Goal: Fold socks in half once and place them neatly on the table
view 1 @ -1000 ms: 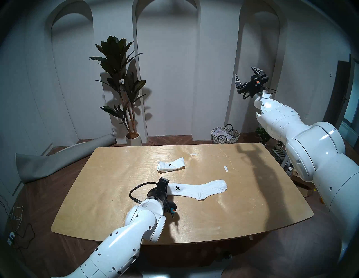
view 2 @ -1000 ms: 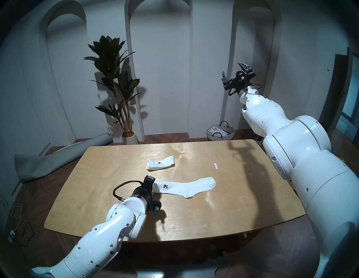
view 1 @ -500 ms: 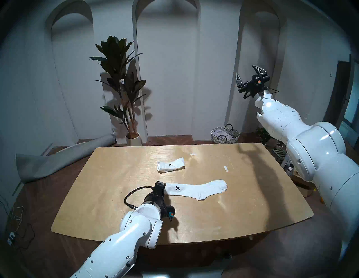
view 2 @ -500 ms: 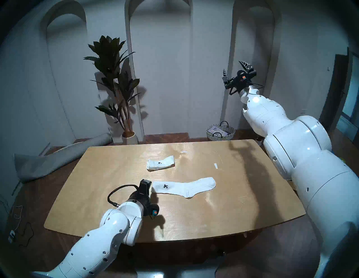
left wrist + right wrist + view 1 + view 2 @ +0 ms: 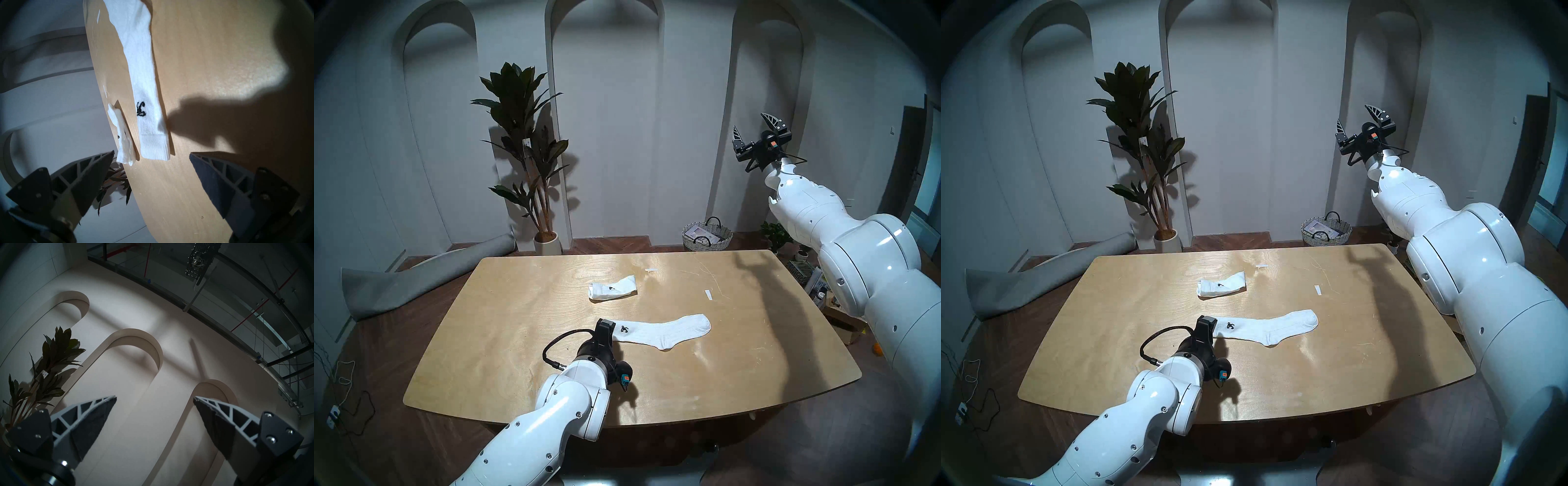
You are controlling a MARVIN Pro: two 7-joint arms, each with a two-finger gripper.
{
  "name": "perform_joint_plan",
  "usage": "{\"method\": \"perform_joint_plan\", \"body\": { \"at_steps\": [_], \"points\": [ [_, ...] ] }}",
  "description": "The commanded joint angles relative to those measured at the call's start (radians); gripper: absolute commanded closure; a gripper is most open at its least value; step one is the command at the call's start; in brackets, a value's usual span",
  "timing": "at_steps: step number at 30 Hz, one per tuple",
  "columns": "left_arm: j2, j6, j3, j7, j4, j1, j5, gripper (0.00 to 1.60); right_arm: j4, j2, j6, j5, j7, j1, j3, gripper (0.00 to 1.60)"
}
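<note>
I expect the unfolded white sock (image 5: 658, 333) to drag along with its foot staying flat when I lift and pull its cuff, because the toe (image 5: 700, 324) lies loose and flat.
An unfolded white sock (image 5: 663, 331) lies flat on the plywood table (image 5: 504, 356), cuff to the left and toe to the right; it also shows in the right head view (image 5: 1266, 327). A folded white sock (image 5: 612, 288) lies behind it. My left gripper (image 5: 605, 326) is low over the table at the unfolded sock's cuff. In the left wrist view my left gripper (image 5: 151, 152) is open, and the cuff (image 5: 154, 147) lies just ahead between the fingertips, not gripped. My right gripper (image 5: 750, 123) is open and empty, raised high at the back right; the right wrist view (image 5: 154, 397) shows wall, the potted plant and the ceiling.
Two small white paper strips (image 5: 651, 270) (image 5: 707, 294) lie on the far half of the table. Beyond the table stand a wicker basket (image 5: 707, 235), a potted plant (image 5: 524, 142) and a rolled grey mat (image 5: 415, 281) on the floor.
My left gripper drew back to the left of the cuff, then moved right again up to it. My raised right arm drifted a little to the right. Both socks have not moved.
</note>
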Motion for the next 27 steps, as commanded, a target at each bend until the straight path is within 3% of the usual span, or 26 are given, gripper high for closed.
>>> {"method": "perform_joint_plan", "body": {
  "at_steps": [1,27],
  "points": [
    [-0.037,0.004,0.008,0.001,0.022,-0.055,0.015,0.00,-0.003,0.009,-0.009,-0.002,-0.001,0.027,0.001,0.00],
    [-0.088,0.001,0.014,-0.017,0.172,-0.148,0.032,0.00,0.005,0.013,-0.008,-0.004,-0.009,0.030,0.005,0.00]
  ]
}}
